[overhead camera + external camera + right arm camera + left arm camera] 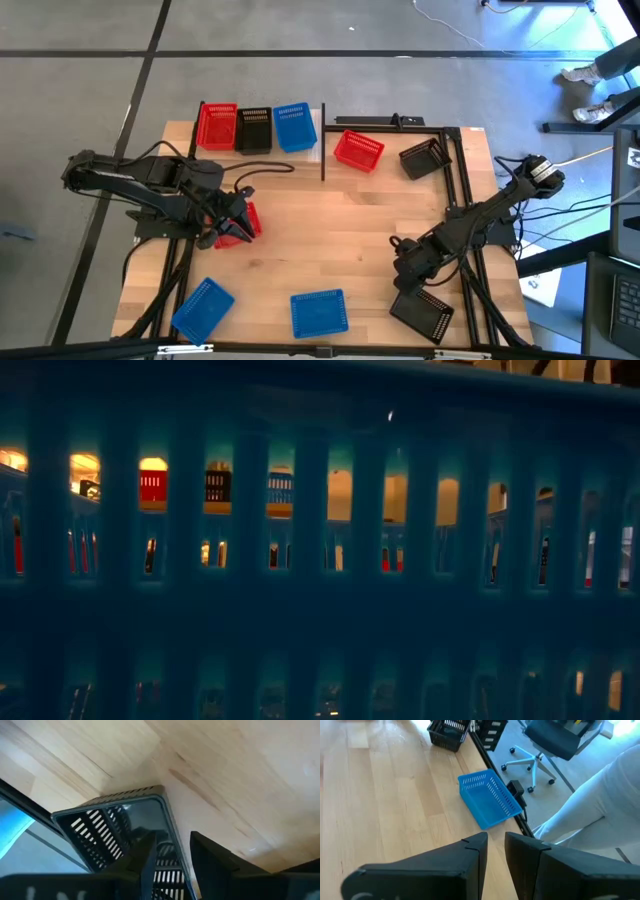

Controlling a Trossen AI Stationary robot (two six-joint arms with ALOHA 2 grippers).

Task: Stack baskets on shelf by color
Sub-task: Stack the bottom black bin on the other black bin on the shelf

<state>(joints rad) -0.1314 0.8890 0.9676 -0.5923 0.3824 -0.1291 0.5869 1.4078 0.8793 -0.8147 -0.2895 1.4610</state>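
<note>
I can see my right gripper's open fingers around the black basket's side, so I should keep going down until the black basket's rim is deep in the gap between them, and then close.
One red, one black and one blue basket stand in a row on the shelf at the back left. My right gripper is open and points down over the corner of a black basket at the front right. One finger is inside its side wall and one outside; I cannot tell whether they touch it. My left gripper is open, raised above a red basket that lies on the table.
A red basket and a black one lie at the back right. Two blue baskets lie by the front edge. A blue basket wall fills the low view. A person's legs show beyond the table.
</note>
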